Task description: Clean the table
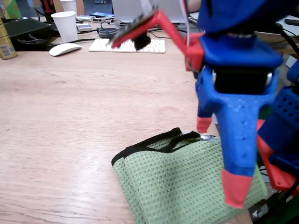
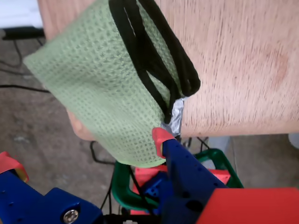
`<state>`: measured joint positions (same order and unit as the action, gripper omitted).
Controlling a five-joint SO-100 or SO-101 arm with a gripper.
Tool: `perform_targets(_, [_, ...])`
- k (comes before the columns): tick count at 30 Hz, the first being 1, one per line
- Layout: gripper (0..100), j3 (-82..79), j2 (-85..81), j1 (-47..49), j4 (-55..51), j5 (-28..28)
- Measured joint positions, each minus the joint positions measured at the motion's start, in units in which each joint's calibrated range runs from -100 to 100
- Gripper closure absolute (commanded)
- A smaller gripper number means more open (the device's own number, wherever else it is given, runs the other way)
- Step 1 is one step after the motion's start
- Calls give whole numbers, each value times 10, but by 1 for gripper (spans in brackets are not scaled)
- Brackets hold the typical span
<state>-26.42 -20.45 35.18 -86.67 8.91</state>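
The cloth (image 1: 180,184) will come along together, still folded, when I pull it across the table, because the green cloth's layers are stacked at the black edging (image 1: 134,150).
The table (image 1: 70,116) is a wide, light wood-grain desk top, also seen in the wrist view (image 2: 233,56). A folded green waffle cloth (image 1: 177,182) with black edging lies at its near edge. In the wrist view the cloth (image 2: 98,79) hangs partly over that edge. A bit of silver tape (image 2: 175,116) sits at the cloth's corner. My blue gripper (image 1: 220,156) with red fingertips (image 1: 236,189) hovers open just above the cloth's right part. Nothing is between its fingers. In the wrist view the gripper (image 2: 85,151) stands wide apart, one fingertip (image 2: 161,137) close to the taped corner.
At the table's far side lie a white mouse (image 1: 64,49), a white keyboard (image 1: 128,45), a paper cup (image 1: 65,25), a can (image 1: 4,39) and a black box (image 1: 28,30). A green tub-like rim surrounds the arm's base below the table edge.
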Motion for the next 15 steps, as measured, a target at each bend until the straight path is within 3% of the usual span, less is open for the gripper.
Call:
perform_targets(2, [42, 0, 25, -2, 0, -2])
perform_targets(7, [43, 0, 38, -125, 1, -59])
perform_targets(15, [43, 0, 94, -91, 74, -64])
